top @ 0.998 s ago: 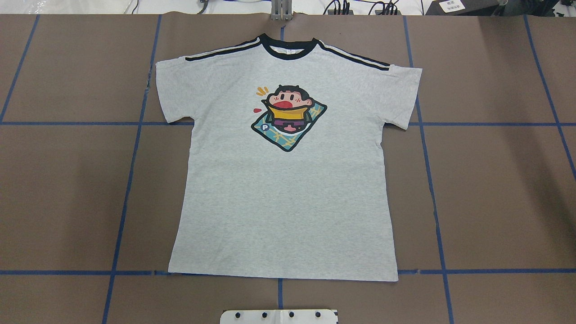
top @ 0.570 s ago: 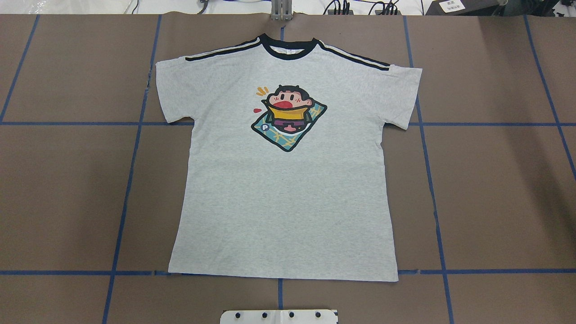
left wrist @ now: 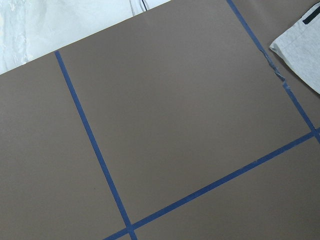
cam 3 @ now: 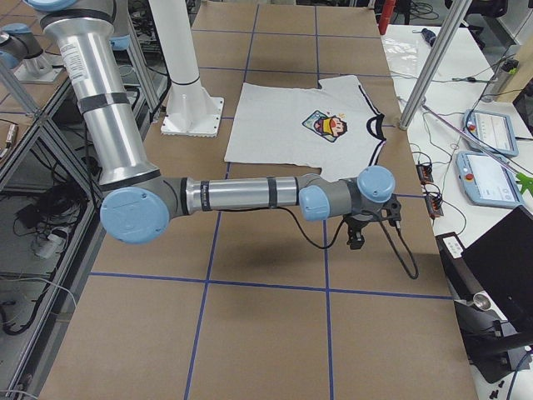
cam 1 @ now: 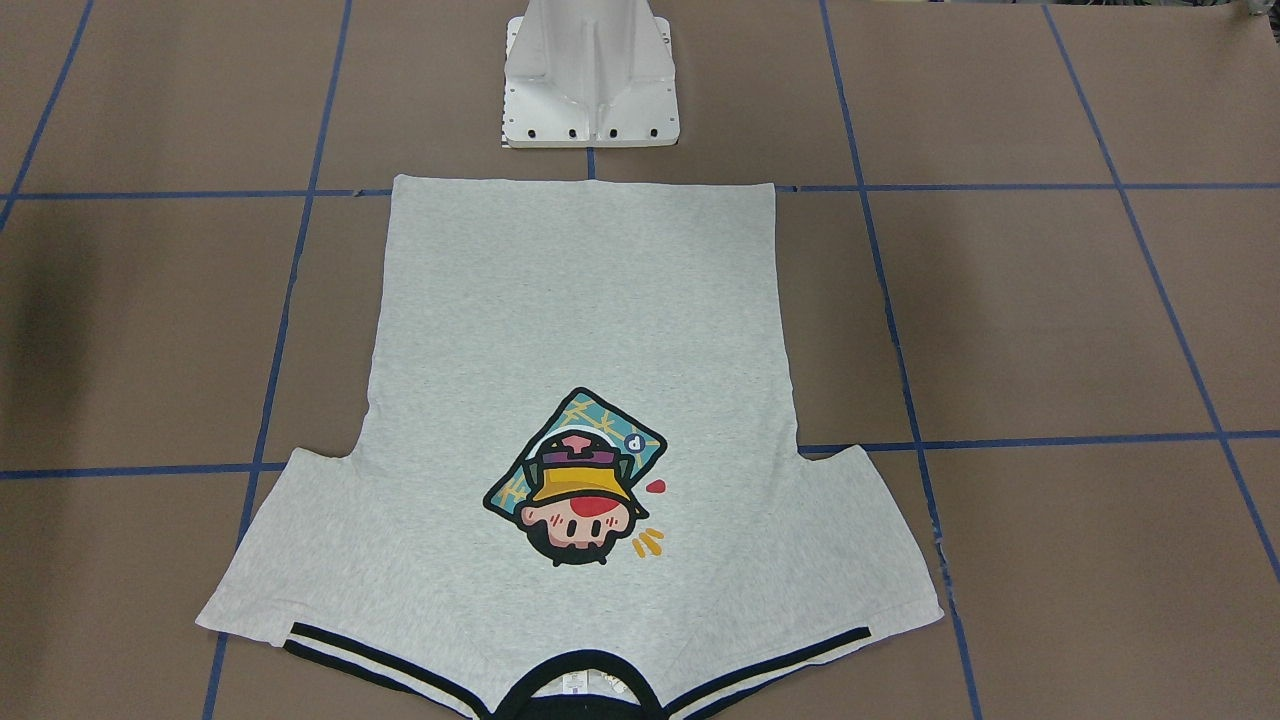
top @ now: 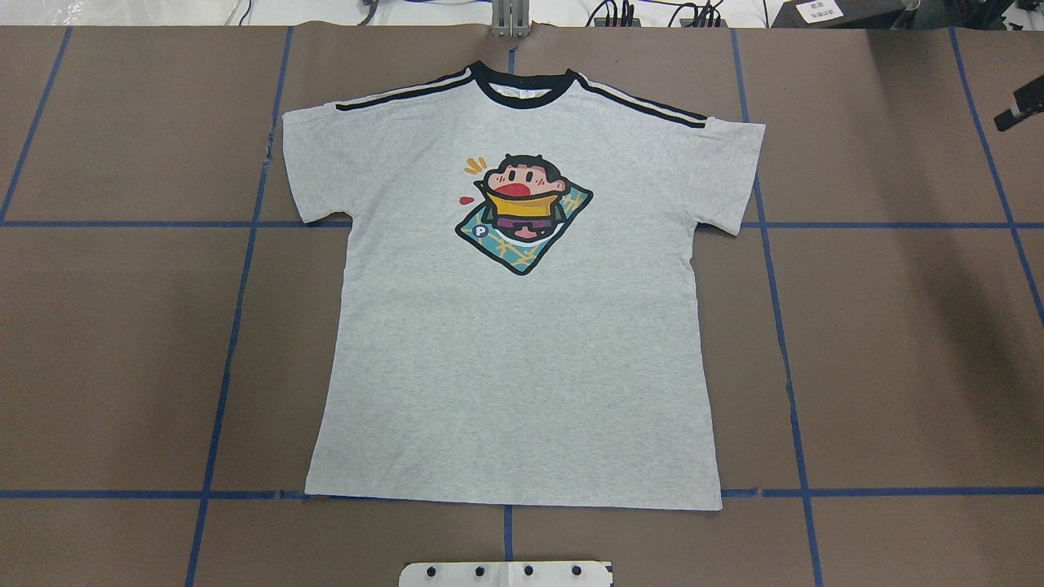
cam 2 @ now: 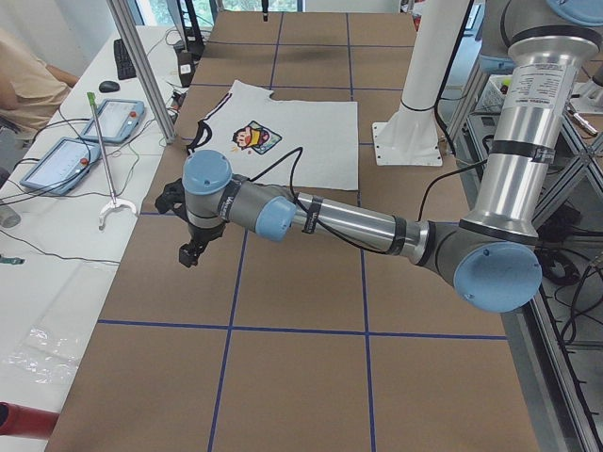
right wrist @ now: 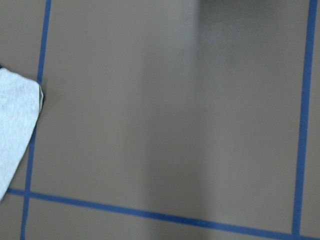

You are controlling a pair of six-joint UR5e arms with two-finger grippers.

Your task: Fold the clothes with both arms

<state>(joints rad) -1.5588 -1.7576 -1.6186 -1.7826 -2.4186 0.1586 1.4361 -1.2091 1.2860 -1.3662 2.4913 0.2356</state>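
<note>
I should go on moving my right gripper toward the sleeve's collar-side cuff corner and close it there, because the sleeve is lying flat and that cuff corner is open to my right gripper.
The light grey T-shirt lies flat and spread out, print up, black collar at the table's far side. It also shows in the front view. My left gripper hangs over bare table beyond the shirt's left sleeve; I cannot tell if it is open. Its wrist view shows that sleeve's corner. My right gripper hangs over bare table beyond the right sleeve. Only a black part of it shows at the overhead view's right edge; I cannot tell its state. The right wrist view shows a sleeve edge.
The white pedestal base stands just behind the shirt's hem. Blue tape lines grid the brown table. A side bench past the collar holds control tablets and a laptop. A person's arm rests there.
A black part of my right gripper has come into the overhead view at the right edge. The shirt has not moved.
</note>
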